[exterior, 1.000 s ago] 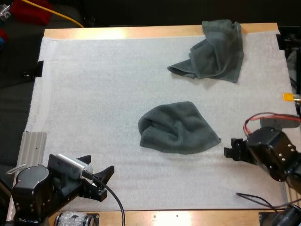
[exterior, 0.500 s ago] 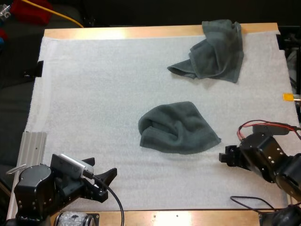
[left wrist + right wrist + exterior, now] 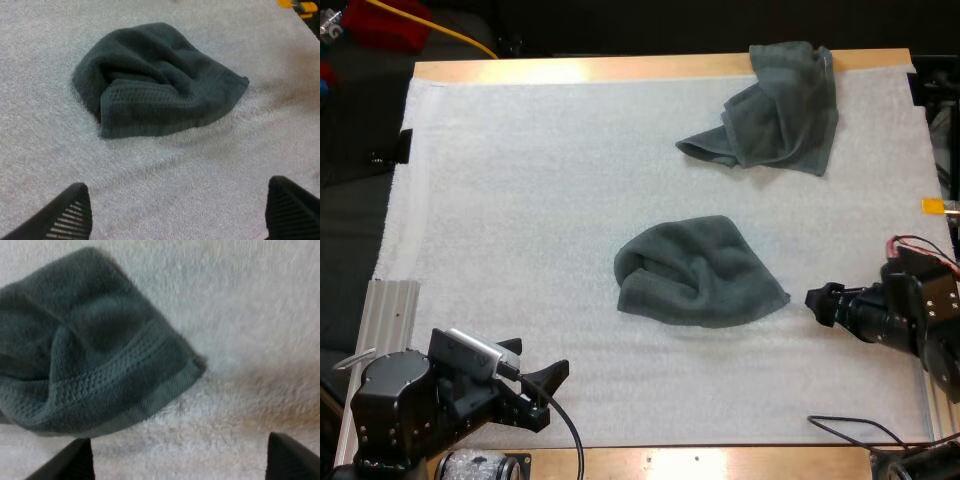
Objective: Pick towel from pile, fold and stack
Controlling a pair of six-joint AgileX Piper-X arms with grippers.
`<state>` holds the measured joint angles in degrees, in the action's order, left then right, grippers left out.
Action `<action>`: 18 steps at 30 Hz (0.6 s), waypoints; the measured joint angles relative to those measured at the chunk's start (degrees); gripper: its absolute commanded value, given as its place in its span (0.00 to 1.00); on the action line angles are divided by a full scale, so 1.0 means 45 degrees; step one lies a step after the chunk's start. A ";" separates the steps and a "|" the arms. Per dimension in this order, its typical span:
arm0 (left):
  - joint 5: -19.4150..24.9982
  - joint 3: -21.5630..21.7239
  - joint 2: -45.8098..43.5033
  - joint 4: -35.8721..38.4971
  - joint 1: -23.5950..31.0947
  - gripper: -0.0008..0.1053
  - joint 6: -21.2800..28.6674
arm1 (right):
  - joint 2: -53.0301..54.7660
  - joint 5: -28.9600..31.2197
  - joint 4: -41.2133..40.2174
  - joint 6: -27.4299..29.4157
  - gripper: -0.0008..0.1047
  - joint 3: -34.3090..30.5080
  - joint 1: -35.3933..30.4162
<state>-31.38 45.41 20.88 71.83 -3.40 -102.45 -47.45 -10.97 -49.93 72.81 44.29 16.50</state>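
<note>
My gripper will lift and spread the middle towel [image 3: 715, 270], which will fall open into a nearly flat square, as loose folds [image 3: 663, 272] gather behind the towel's hemmed edge.
A crumpled dark grey-green towel [image 3: 695, 270] lies in the middle of the white mat [image 3: 540, 190]. A second crumpled towel [image 3: 770, 105] sits at the far right corner, partly over the mat's far edge. My left gripper [image 3: 532, 362] is near the front left, open, its fingers pointing toward the middle towel [image 3: 155, 80] and well short of it. My right gripper [image 3: 818, 300] is low over the mat just right of that towel's pointed corner [image 3: 192, 365]. In the right wrist view its fingers [image 3: 67, 462] stand wide apart, clear of the cloth.
A ribbed metal rail [image 3: 392, 315] lies along the mat's left edge by my left arm. A red object [image 3: 385, 22] and a yellow cable [image 3: 450, 32] lie beyond the far left corner. Bare mat spreads left of and behind the middle towel.
My right gripper mostly moved down, with only a small level shift, ending just off the middle towel's corner. The left arm barely shifted. Both towels lie as before.
</note>
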 measured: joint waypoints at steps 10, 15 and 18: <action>0.0000 0.0000 0.0000 0.0000 0.0000 0.66 0.0000 | -0.1263 -0.3414 0.2994 -0.0182 0.65 -0.1619 -0.1898; 0.0000 0.0000 0.0000 0.0000 0.0000 0.66 0.0000 | -0.2890 -0.4149 0.4351 -0.0321 0.65 -0.1616 -0.1908; 0.0000 0.0000 0.0000 0.0002 0.0000 0.66 0.0000 | -0.3807 -0.4301 0.4777 -0.0375 0.65 -0.1616 -0.1908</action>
<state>-31.38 45.41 20.88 71.84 -3.40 -102.45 -64.58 -30.32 -28.43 71.12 37.02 7.92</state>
